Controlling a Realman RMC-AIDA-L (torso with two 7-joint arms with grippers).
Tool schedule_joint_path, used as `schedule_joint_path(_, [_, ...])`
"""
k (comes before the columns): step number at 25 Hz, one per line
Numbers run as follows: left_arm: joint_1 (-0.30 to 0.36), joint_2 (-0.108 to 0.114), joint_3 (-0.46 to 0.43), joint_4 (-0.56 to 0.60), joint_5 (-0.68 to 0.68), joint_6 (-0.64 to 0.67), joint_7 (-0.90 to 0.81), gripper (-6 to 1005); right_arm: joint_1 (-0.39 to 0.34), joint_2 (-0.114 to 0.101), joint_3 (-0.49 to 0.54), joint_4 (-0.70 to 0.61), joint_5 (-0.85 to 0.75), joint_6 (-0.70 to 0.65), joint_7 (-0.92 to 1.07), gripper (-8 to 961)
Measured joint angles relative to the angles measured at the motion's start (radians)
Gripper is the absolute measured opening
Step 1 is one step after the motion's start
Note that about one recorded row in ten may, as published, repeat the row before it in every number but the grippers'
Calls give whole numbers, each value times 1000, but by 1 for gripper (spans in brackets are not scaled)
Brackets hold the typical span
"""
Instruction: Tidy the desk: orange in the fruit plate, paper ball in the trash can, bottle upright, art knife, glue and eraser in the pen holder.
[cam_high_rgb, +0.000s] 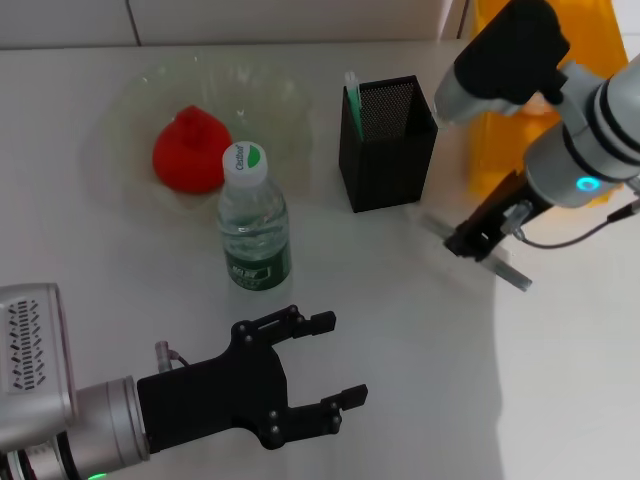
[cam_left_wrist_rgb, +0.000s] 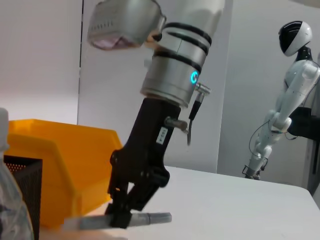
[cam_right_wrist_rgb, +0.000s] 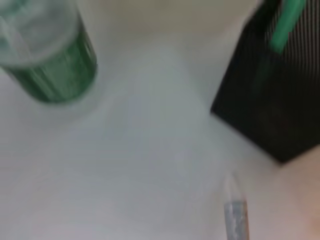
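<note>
The art knife (cam_high_rgb: 510, 273) is level in my right gripper, lower than the pen holder's rim. Next, I lift it and tip it upright over the holder's opening (cam_high_rgb: 393, 108).
My right gripper (cam_high_rgb: 470, 243) is shut on the grey art knife (cam_high_rgb: 510, 273), low over the table just right of the black mesh pen holder (cam_high_rgb: 388, 150). The left wrist view shows its fingers (cam_left_wrist_rgb: 117, 212) clamped on the knife (cam_left_wrist_rgb: 155, 218). A green stick (cam_high_rgb: 352, 95) stands in the holder. The bottle (cam_high_rgb: 255, 225) stands upright left of the holder. A red-orange fruit (cam_high_rgb: 190, 152) lies in the glass fruit plate (cam_high_rgb: 270, 100). My left gripper (cam_high_rgb: 345, 358) is open and empty near the front edge. The knife's tip (cam_right_wrist_rgb: 236, 220) shows in the right wrist view.
An orange bin (cam_high_rgb: 590, 40) stands at the back right behind my right arm; it also shows in the left wrist view (cam_left_wrist_rgb: 60, 160). A white paper ball shows partly in the bin. Another robot (cam_left_wrist_rgb: 285, 100) stands far off.
</note>
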Motion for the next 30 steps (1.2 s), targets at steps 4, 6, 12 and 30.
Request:
schedule_joint_path(4, [0,0,-1,0,0,1,0,786,-81,-3,95,-232,131,-1,-44,128])
schedule_joint_path(6, [0,-1,-2,0,0,1,0,786,-130,-2,151,-316,221,45,-100,128])
schedule_joint_path(12, [0,-1,-1,1,0,-2,0,786,-233,-2,203,-322,447,335,-322,127])
schedule_joint_path(30, [0,0,-2,0,0,1,0,786,-96,-1,183,66,509,535,-483,158])
